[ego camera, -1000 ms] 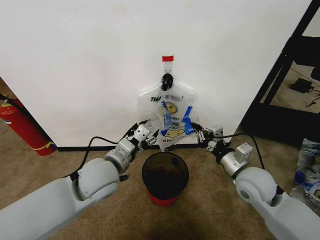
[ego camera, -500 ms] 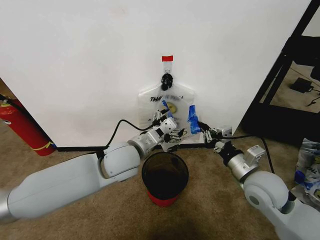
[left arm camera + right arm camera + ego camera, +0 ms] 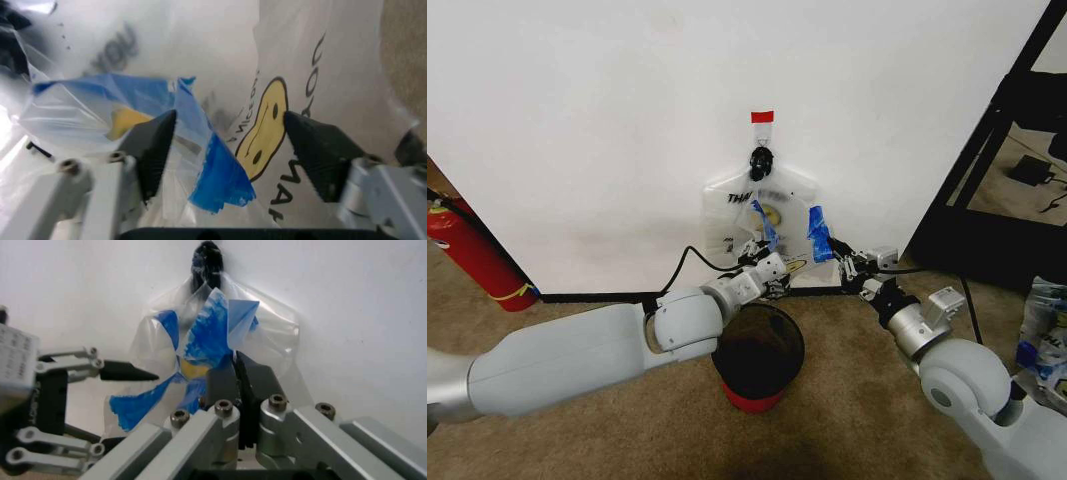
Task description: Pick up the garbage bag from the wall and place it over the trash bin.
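Separate lettering can be seen behind the blue-taped garbage bag, so another bag will stay on the black hook when the robot pulls the blue-taped one away.
The garbage bag hangs from a black hook on the white wall, under a red tape piece. My right gripper is shut on the bag's right blue-taped handle, its jaws pressed together on the plastic. My left gripper is open in front of the bag's lower middle. Its fingers straddle the other blue tape strip beside the yellow smiley face. The trash bin stands on the carpet directly below the bag.
A red fire extinguisher leans at the wall on the left. A black shelf frame stands to the right, with some crumpled clear plastic bags on the floor beside it. Black baseboard runs along the wall.
My left arm has swung right, carrying its gripper from the bag's left edge to its lower middle. My right gripper has drawn the blue handle a little to the right.
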Available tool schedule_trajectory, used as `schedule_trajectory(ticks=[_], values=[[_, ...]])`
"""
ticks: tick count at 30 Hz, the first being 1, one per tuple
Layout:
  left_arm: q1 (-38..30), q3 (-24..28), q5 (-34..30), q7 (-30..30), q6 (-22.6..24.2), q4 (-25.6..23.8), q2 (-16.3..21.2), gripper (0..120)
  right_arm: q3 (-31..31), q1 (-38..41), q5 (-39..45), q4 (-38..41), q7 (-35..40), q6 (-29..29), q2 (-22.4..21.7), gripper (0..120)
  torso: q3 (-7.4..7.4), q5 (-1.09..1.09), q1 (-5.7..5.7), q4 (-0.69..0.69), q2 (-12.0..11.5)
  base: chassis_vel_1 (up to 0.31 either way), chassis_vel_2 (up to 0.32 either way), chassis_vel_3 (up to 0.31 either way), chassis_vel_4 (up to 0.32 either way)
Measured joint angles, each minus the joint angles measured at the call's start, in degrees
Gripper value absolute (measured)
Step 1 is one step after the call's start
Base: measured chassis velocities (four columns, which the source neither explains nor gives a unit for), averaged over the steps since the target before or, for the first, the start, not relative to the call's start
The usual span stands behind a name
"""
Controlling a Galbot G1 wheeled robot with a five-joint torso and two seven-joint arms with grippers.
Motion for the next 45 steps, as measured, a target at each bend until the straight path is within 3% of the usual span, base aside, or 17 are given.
schedule_trajectory(ticks=[16,23,29,33,35,40,45], values=[[-0.04,-0.44,-2.39,-3.51,3.51,2.22,-0.21,0,0.79,-1.02,0.07,1.21,-0.09,0.00,0.44,0,0.00,-0.02,0.00,0.01,0.00,0.000,0.000,0.000,0.000],[1.05,-2.39,-4.20,-4.00,3.20,1.40,0.63,0,0.93,-1.00,0.16,1.25,-0.08,0.04,0.64,0,0.00,-0.01,0.00,0.01,0.00,0.000,0.000,0.000,0.000],[4.68,-9.57,-8.49,-6.98,-1.78,-0.87,0.65,0,2.37,-1.68,1.58,1.66,0.10,0.37,2.40,0,0.00,0.00,0.00,-0.01,0.00,0.000,0.000,0.000,0.000],[13.77,-19.49,-11.36,-8.81,-5.81,-6.89,3.53,0,3.59,-3.85,4.43,3.13,0.80,0.10,4.71,0,-0.01,-0.01,0.00,-0.01,0.01,0.000,0.000,0.000,0.000],[16.07,-21.24,-11.41,-8.84,-6.25,-8.20,4.30,0,3.60,-4.30,4.61,3.23,0.81,0.07,5.06,0,-0.01,-0.03,0.00,0.00,0.02,0.000,0.000,0.000,0.000],[32.99,-34.35,-10.84,-8.46,-7.54,-16.83,10.65,0,2.06,-6.86,3.84,3.29,0.43,-0.33,6.73,0,-0.02,0.02,0.00,0.07,0.02,0.000,0.000,0.000,0.000],[39.76,-39.65,-9.86,-7.43,-7.81,-20.48,12.13,0,1.64,-9.71,2.15,4.50,0.08,-0.37,7.36,0,-0.02,-0.01,0.00,0.00,0.02,0.000,0.000,0.000,0.000]])
